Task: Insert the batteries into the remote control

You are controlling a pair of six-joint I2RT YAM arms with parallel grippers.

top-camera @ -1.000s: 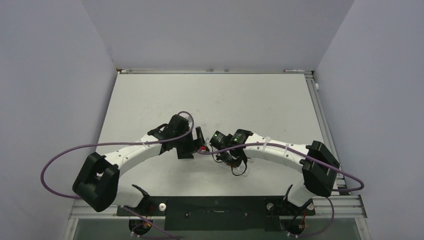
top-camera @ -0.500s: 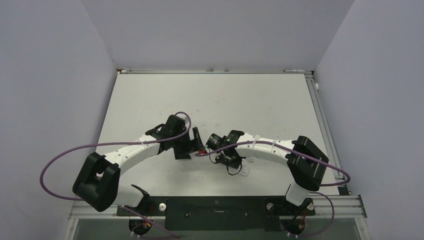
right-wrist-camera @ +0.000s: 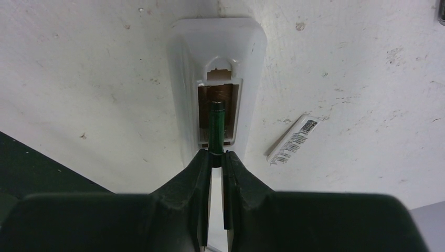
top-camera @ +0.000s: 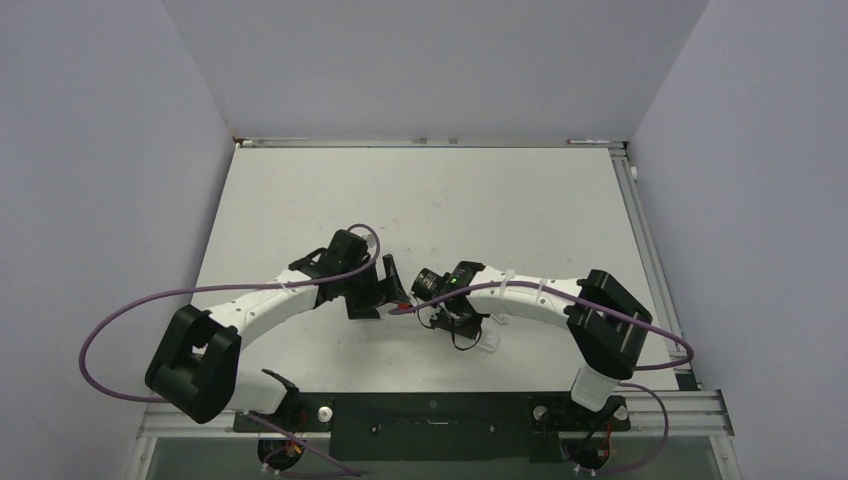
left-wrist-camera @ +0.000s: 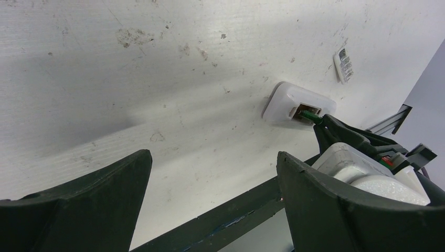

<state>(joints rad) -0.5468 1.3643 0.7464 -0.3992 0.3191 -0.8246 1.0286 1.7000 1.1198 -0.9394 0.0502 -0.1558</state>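
The dark green battery is slanting into the slot (right-wrist-camera: 217, 109), with the battery's held end above the slot's edge. So next my right gripper lets go of the battery, turns and comes at that end (right-wrist-camera: 215, 148).
The white remote control (right-wrist-camera: 218, 79) lies on the table with its battery slot (right-wrist-camera: 219, 102) facing up. My right gripper (right-wrist-camera: 216, 157) is shut on one dark green battery (right-wrist-camera: 216, 126), whose free end points into the slot. The left wrist view shows the same remote (left-wrist-camera: 296, 105), the battery tip (left-wrist-camera: 313, 115) and the right gripper (left-wrist-camera: 336, 134) beside it. My left gripper (left-wrist-camera: 215, 157) is open and empty, well short of the remote. In the top view both grippers, left (top-camera: 393, 285) and right (top-camera: 462, 328), are near the table's middle. The second battery is partly in view at the right wrist view's top right corner.
The small white cover piece (right-wrist-camera: 292, 139) lies on the table just right of the remote; it also shows in the left wrist view (left-wrist-camera: 343, 65). The black rail (left-wrist-camera: 236, 215) runs along the table's near edge close by.
My right arm has swung a little to the left, carrying the battery with it. My left arm has shifted only slightly.
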